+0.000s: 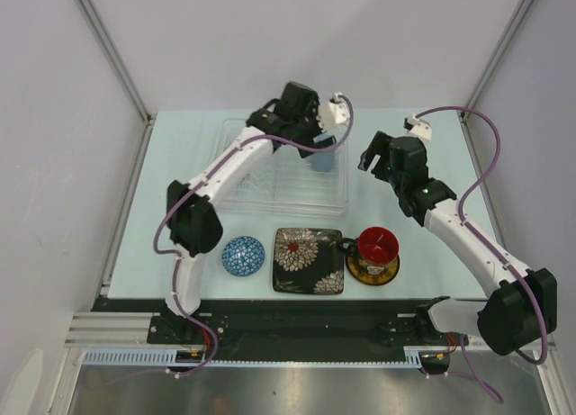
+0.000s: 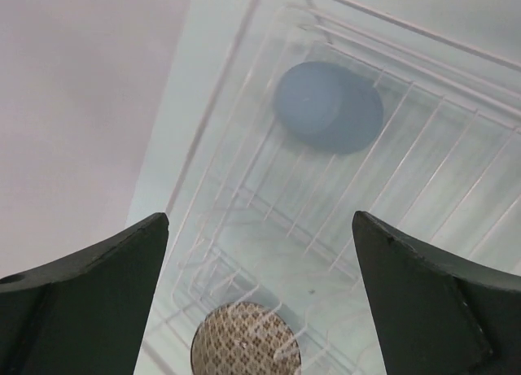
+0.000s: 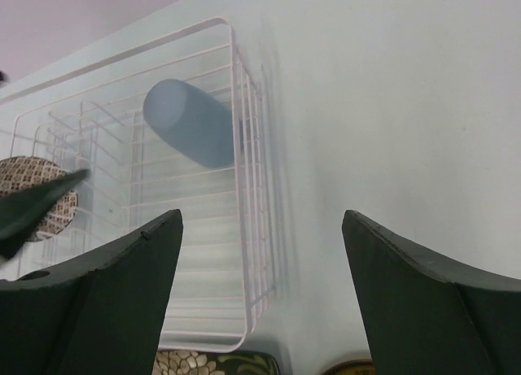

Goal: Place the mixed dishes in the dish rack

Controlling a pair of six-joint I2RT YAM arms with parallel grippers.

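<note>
The pale blue cup (image 1: 325,159) is sitting inside the rack, so my empty left gripper should keep going to the blue bowl's free rim (image 1: 226,249) and close there.
The clear dish rack (image 1: 243,183) stands at the back middle. The pale blue cup (image 1: 322,156) lies inside it at the right end, also in the left wrist view (image 2: 328,106) and the right wrist view (image 3: 189,123). The beige lattice bowl (image 2: 246,338) sits in the rack too. My left gripper (image 1: 315,134) hangs open and empty above the rack (image 2: 260,220). My right gripper (image 1: 376,161) is open and empty just right of the rack (image 3: 260,216). The blue bowl (image 1: 243,256), black floral plate (image 1: 309,260), and red-inside mug (image 1: 376,246) on the yellow saucer (image 1: 371,273) sit in front.
White walls with metal posts close in the table on the left, back and right. The left arm stretches over the rack's left half. The table's front edge runs just below the row of loose dishes.
</note>
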